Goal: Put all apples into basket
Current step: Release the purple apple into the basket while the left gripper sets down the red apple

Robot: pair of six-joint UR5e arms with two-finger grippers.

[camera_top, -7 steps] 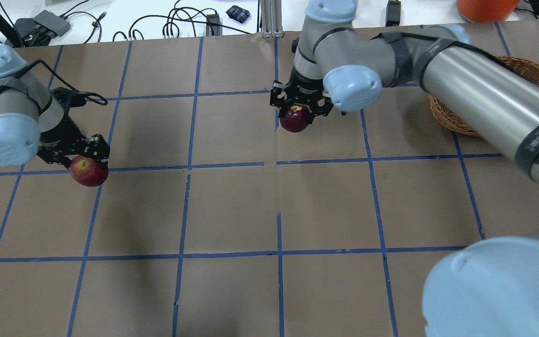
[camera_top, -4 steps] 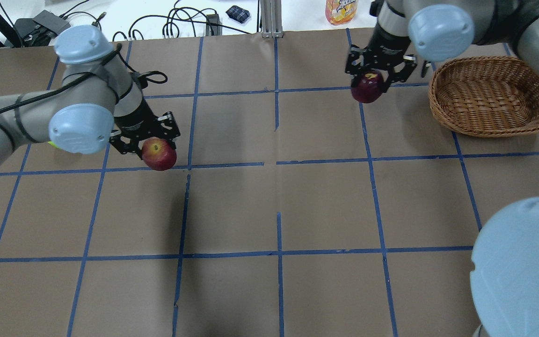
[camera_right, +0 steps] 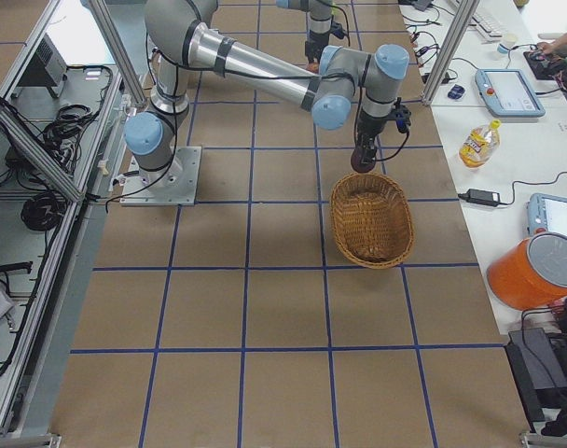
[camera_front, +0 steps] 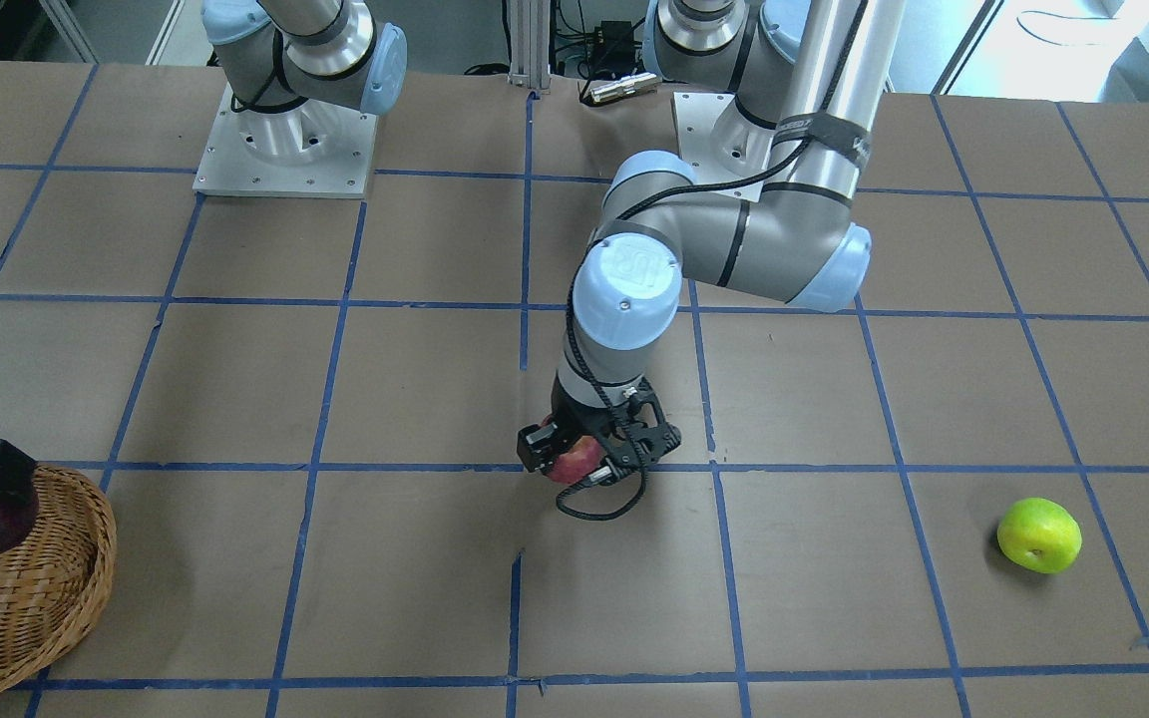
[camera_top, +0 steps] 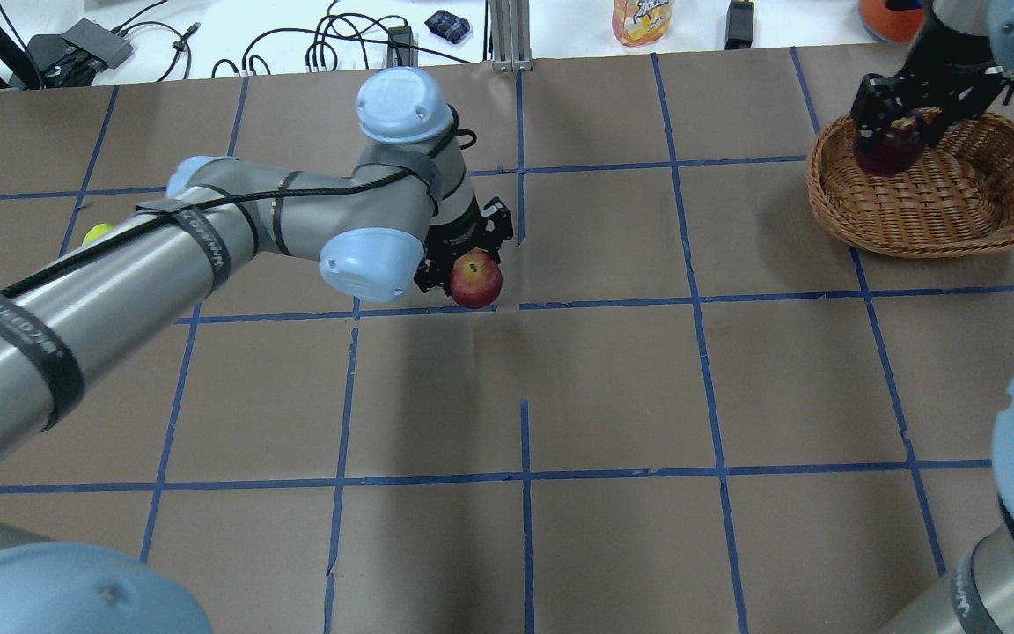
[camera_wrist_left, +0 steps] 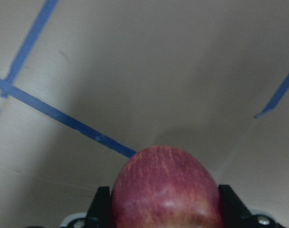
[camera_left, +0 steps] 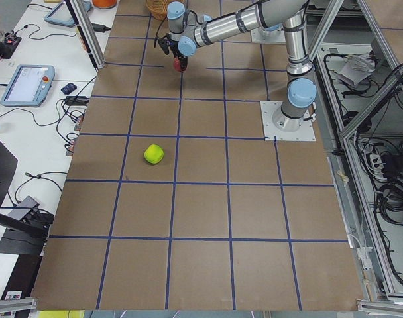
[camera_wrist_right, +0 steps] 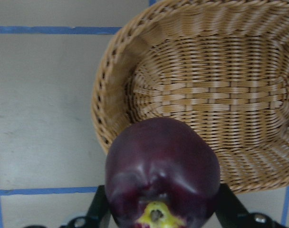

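The wicker basket is far past the red apple in my left gripper, so I should put the red apple down at the table's middle for my right gripper.
My left gripper (camera_top: pixel 470 269) is shut on the red apple (camera_top: pixel 476 282) and holds it just above the paper near the table's middle; in the front-facing view the red apple (camera_front: pixel 576 461) sits between the black fingers. My right gripper (camera_top: pixel 896 128) is shut on the dark maroon apple (camera_top: pixel 887 151), which hangs over the left rim of the wicker basket (camera_top: pixel 921 236). The right wrist view has the maroon apple (camera_wrist_right: pixel 162 168) in front of the basket (camera_wrist_right: pixel 117 71), whose inside holds nothing. The yellow-green apple (camera_front: pixel 1038 536) lies alone on the paper at the robot's far left.
My left arm (camera_top: pixel 164 255) stretches across the left half of the table and hides most of the green apple (camera_top: pixel 99 233). A juice bottle (camera_top: pixel 642 19), cables (camera_top: pixel 331 44) and an orange object (camera_top: pixel 890 13) lie beyond the far edge.
My left gripper has carried the red apple rightwards to the table's middle. My right gripper has carried the maroon apple rightwards, from the centre to over the basket's left rim.
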